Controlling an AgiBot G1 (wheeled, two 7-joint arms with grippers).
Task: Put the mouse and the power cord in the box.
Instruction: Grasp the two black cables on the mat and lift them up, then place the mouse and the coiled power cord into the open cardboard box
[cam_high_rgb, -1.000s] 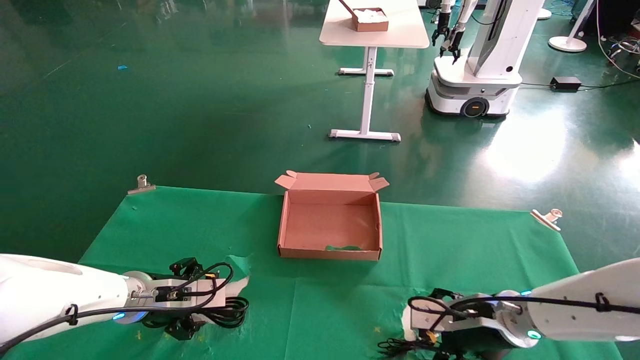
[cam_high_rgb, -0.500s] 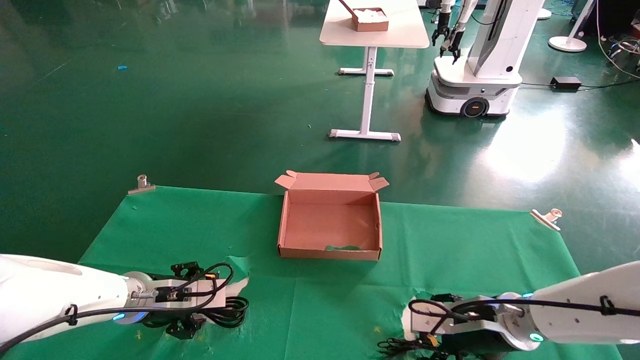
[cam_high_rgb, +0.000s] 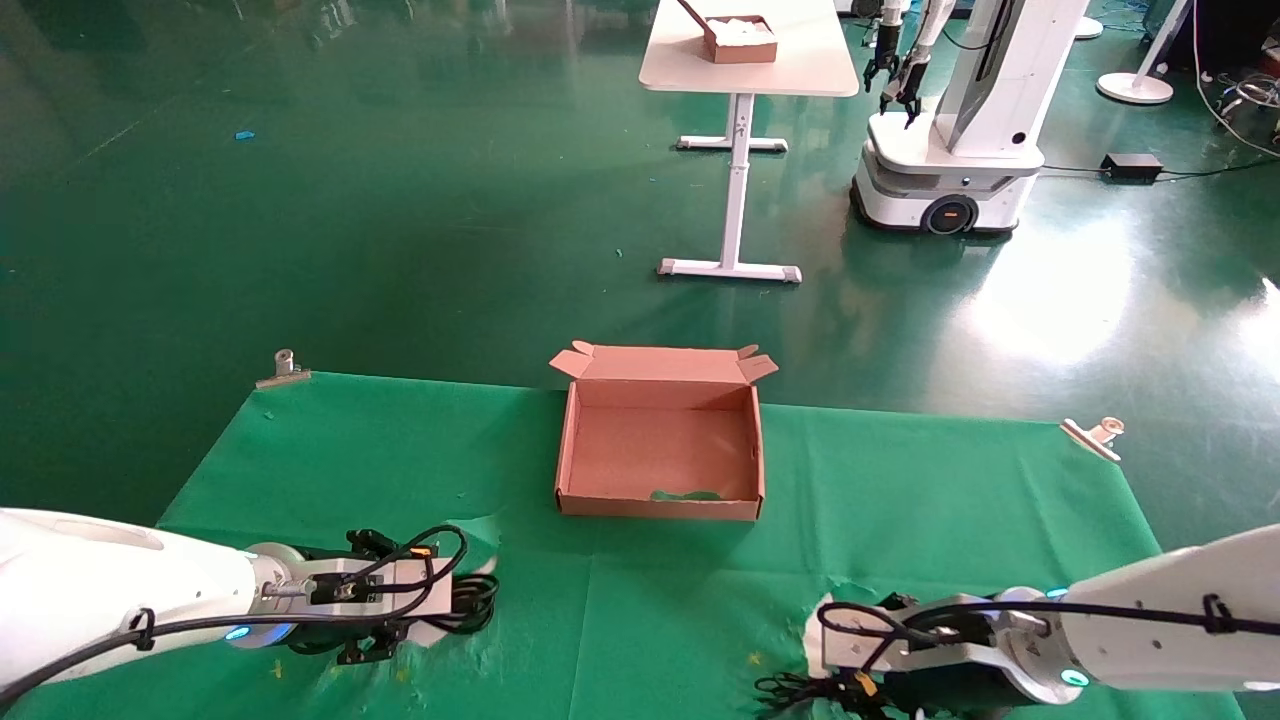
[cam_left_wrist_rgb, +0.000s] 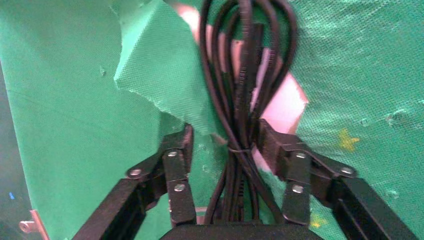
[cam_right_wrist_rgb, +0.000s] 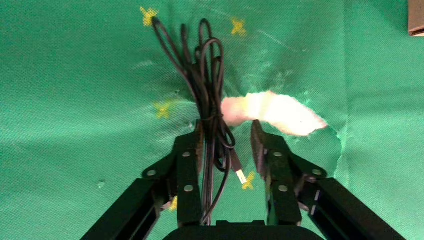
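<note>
My gripper will lift the power cord, and the cord's loops (cam_high_rgb: 474, 601) will stay bundled and keep their shape, because a thin tie (cam_left_wrist_rgb: 239, 150) holds the middle of the cord tight.
The power cord (cam_left_wrist_rgb: 240, 75), a thick black bundle tied at its waist, lies on the green cloth over a tear. My left gripper (cam_left_wrist_rgb: 226, 142) is open and straddles the cord's tied waist; one finger sits close to the cord and the other stands apart. In the head view that gripper (cam_high_rgb: 450, 600) is at the front left, at the cord (cam_high_rgb: 482, 592). My right gripper (cam_right_wrist_rgb: 227, 137) is open around the mouse's thin coiled cable (cam_right_wrist_rgb: 207, 75), which lies against one finger. The mouse body is hidden. The box (cam_high_rgb: 660, 508) stands open and empty at mid table.
The green cloth (cam_high_rgb: 900, 500) is torn beside both grippers, showing white (cam_right_wrist_rgb: 275, 112). Metal clips (cam_high_rgb: 285, 368) (cam_high_rgb: 1095, 436) hold its far corners. Beyond the table stand a white desk (cam_high_rgb: 745, 55) and another robot (cam_high_rgb: 950, 150).
My left gripper has stayed in place over the power cord, its fingers closing and pushing the bundle toward the back. My right gripper has dropped slightly toward the cloth. The box has not moved.
</note>
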